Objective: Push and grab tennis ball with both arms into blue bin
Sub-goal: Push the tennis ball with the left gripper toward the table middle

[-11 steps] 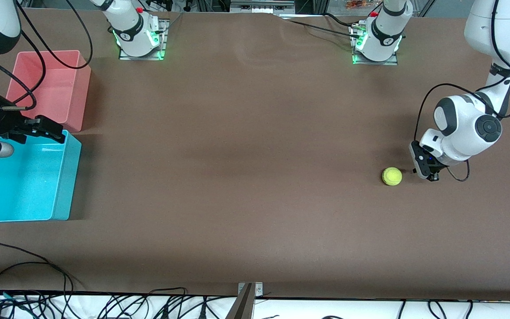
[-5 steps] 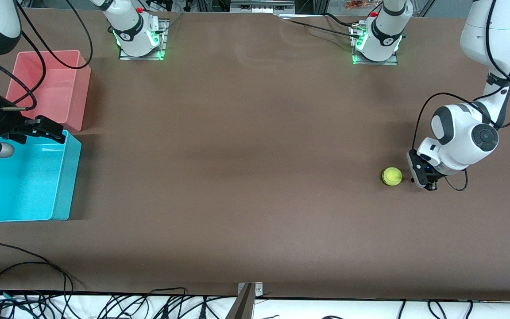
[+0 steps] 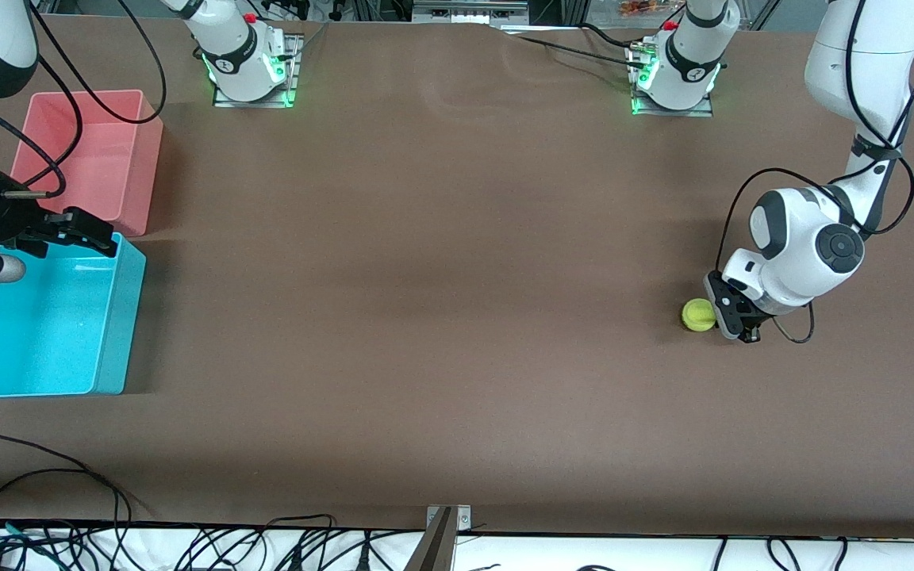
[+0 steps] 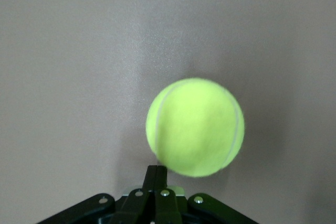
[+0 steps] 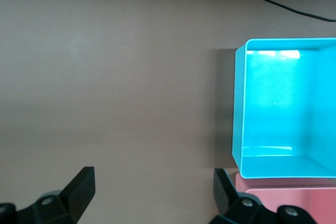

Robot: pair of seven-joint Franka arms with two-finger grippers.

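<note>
The tennis ball point(image 3: 698, 315) is far from my right gripper, so my left gripper should roll it toward the table middle and back off before my right gripper grabs it.
The tennis ball point(image 3: 697, 315) lies on the brown table near the left arm's end; it also shows in the left wrist view point(image 4: 195, 127). My left gripper point(image 3: 723, 312) is low at the table, shut, with its closed fingertips point(image 4: 157, 174) against the ball's side. My right gripper point(image 3: 84, 231) hangs open and empty over the blue bin's point(image 3: 44, 333) edge next to the pink bin. In the right wrist view the gripper point(image 5: 152, 184) is spread wide over bare table beside the blue bin point(image 5: 239, 129), which is empty.
A pink-red bin point(image 3: 88, 159) stands against the blue bin, farther from the front camera, and is empty. Two fixed arm bases point(image 3: 247, 63) point(image 3: 675, 75) stand along the table's top edge. Cables lie along the table's front edge point(image 3: 187, 547).
My left gripper has slid toward the ball and reached it. The ball has shifted slightly toward the right arm's end. The right arm has not moved.
</note>
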